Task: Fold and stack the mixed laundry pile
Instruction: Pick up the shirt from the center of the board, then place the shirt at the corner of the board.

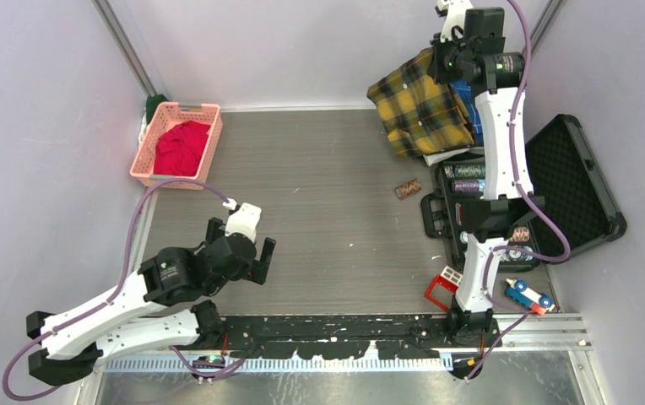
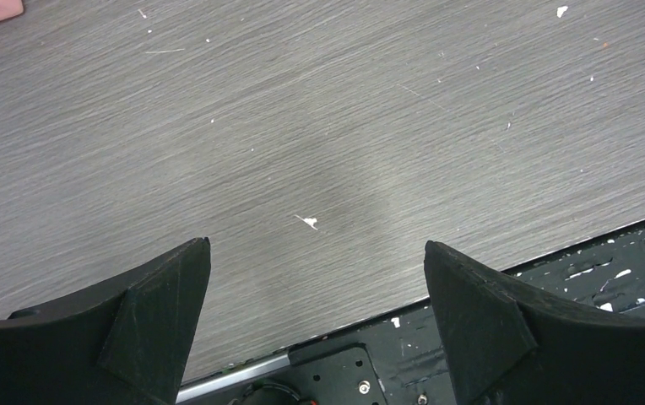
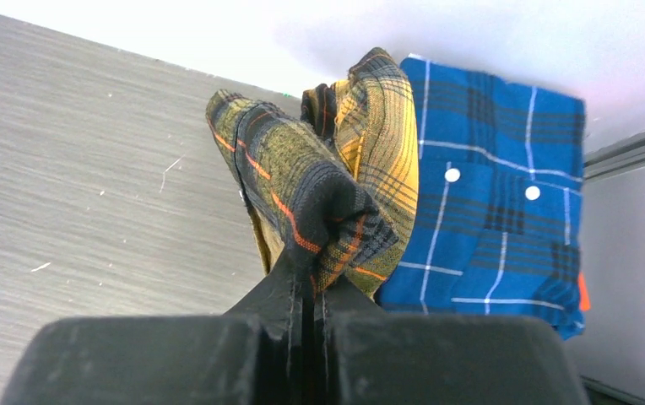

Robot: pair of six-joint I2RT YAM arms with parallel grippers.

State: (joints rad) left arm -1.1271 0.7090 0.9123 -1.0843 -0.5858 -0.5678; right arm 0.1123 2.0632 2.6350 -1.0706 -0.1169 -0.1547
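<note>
The yellow-and-black plaid shirt overhangs one side of the stack, leaving the blue plaid shirt uncovered (image 3: pixel 492 202). Next, my right gripper pulls the yellow-and-black shirt's fold toward the side before opening.
The yellow-and-black plaid shirt (image 1: pixel 416 105) hangs bunched at the table's far right, lifted by my right gripper (image 1: pixel 447 52), which is shut on a fold of it (image 3: pixel 319 228). Its lower part drapes over a blue plaid shirt (image 3: pixel 496 194). The red T-shirt (image 1: pixel 180 148) lies crumpled inside the pink basket (image 1: pixel 152 145) at the far left. My left gripper (image 1: pixel 256 253) hovers open near the table's front left, above bare wood (image 2: pixel 315 245), holding nothing.
An open black case (image 1: pixel 568 181) with small items sits at the right. A small brown cylinder (image 1: pixel 407 188) lies mid-table. A red-and-white toy (image 1: pixel 443 287) and a blue toy car (image 1: pixel 528 295) lie by the right arm's base. Grey walls enclose the table.
</note>
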